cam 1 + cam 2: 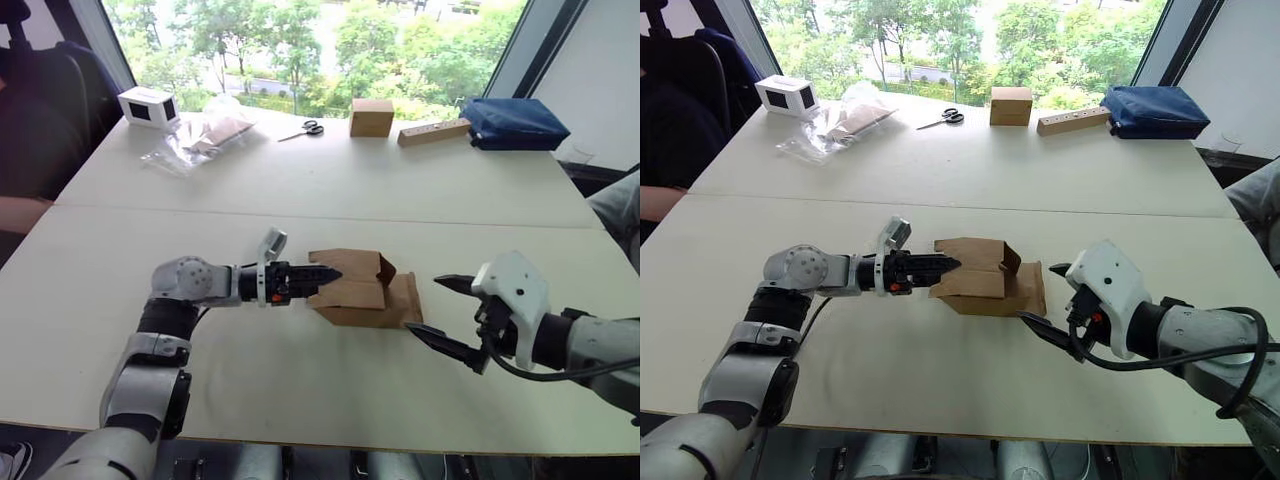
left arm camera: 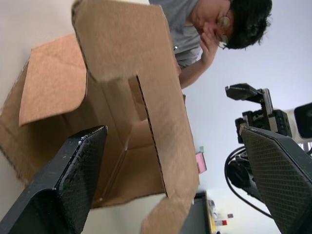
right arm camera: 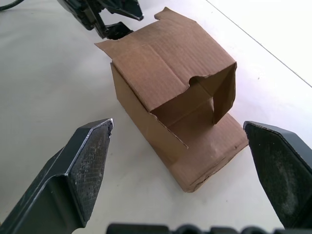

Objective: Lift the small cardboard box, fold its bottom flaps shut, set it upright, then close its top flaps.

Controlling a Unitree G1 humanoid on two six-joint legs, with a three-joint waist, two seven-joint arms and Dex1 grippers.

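The small cardboard box [image 1: 352, 287] has creased sides that stand apart around an empty hollow [image 2: 124, 139]. It will stay open instead of collapsing when I pick it up by one edge.
The small cardboard box [image 1: 355, 293] lies on its side in the middle of the white table [image 1: 300, 190], with its flaps hanging loose at both ends. My left gripper [image 1: 328, 273] reaches in from the left. It is open, and its fingers straddle a flap at the box's left end [image 2: 146, 87]. My right gripper [image 1: 423, 306] is wide open just right of the box, level with its open right end [image 3: 195, 112] and not touching it. One right-end flap lies flat on the table.
Along the far edge stand a white box with a dark face [image 1: 148, 106], plastic bags [image 1: 205, 135], scissors [image 1: 305, 129], a cube-shaped brown box [image 1: 371, 117], a wooden block [image 1: 433, 132] and a blue bag [image 1: 513, 123]. A person's grey sleeve [image 1: 622, 215] shows at the right edge.
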